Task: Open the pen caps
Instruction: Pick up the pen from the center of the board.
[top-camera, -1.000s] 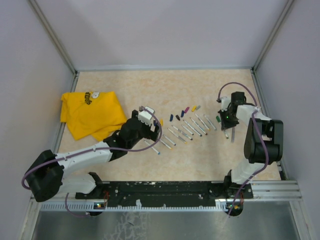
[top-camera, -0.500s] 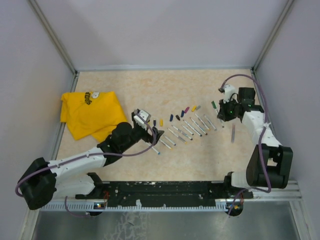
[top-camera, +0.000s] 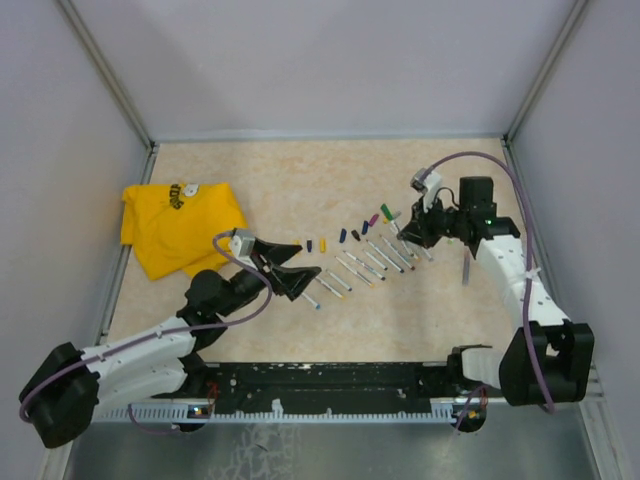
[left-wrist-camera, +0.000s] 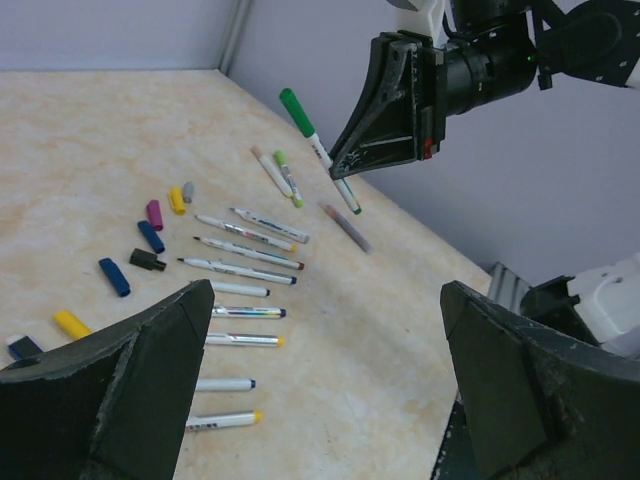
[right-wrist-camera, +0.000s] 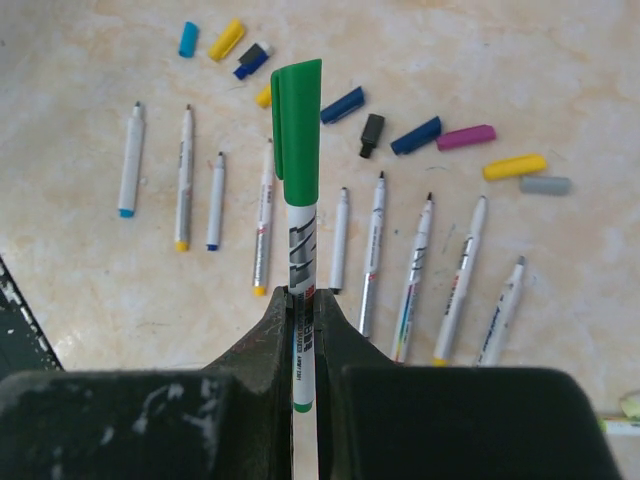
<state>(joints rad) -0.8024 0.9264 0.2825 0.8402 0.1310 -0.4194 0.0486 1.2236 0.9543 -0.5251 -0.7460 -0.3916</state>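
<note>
My right gripper is on the pen's white body (top-camera: 394, 227) and the green cap is free. I go on moving my left gripper toward that cap (top-camera: 386, 212) and close it around the cap.
My right gripper (right-wrist-camera: 303, 300) is shut on the barrel of a white pen whose green cap (right-wrist-camera: 296, 120) is still on. It hangs over the right end of the pen row (top-camera: 365, 262), and the green cap (top-camera: 386, 212) points mostly to the back. Several uncapped pens (right-wrist-camera: 263, 215) lie side by side on the table. Loose pen caps (right-wrist-camera: 416, 136), blue, yellow, black, magenta and grey, lie in a line beyond them (top-camera: 345, 235). My left gripper (top-camera: 293, 265) stands wide open near the row's left end, with nothing between its fingers (left-wrist-camera: 140, 380). The left wrist view shows the right gripper (left-wrist-camera: 345, 170) with the pen.
A crumpled yellow cloth (top-camera: 185, 228) lies at the left of the table. One grey pen (top-camera: 466, 268) lies alone at the right, near the right arm. Two more pens (left-wrist-camera: 285, 170) lie past the row. Walls close the table on three sides.
My right gripper has carried the green-capped pen leftwards to over the pen row. The left arm has drawn back to the left and turned its open gripper towards the right.
</note>
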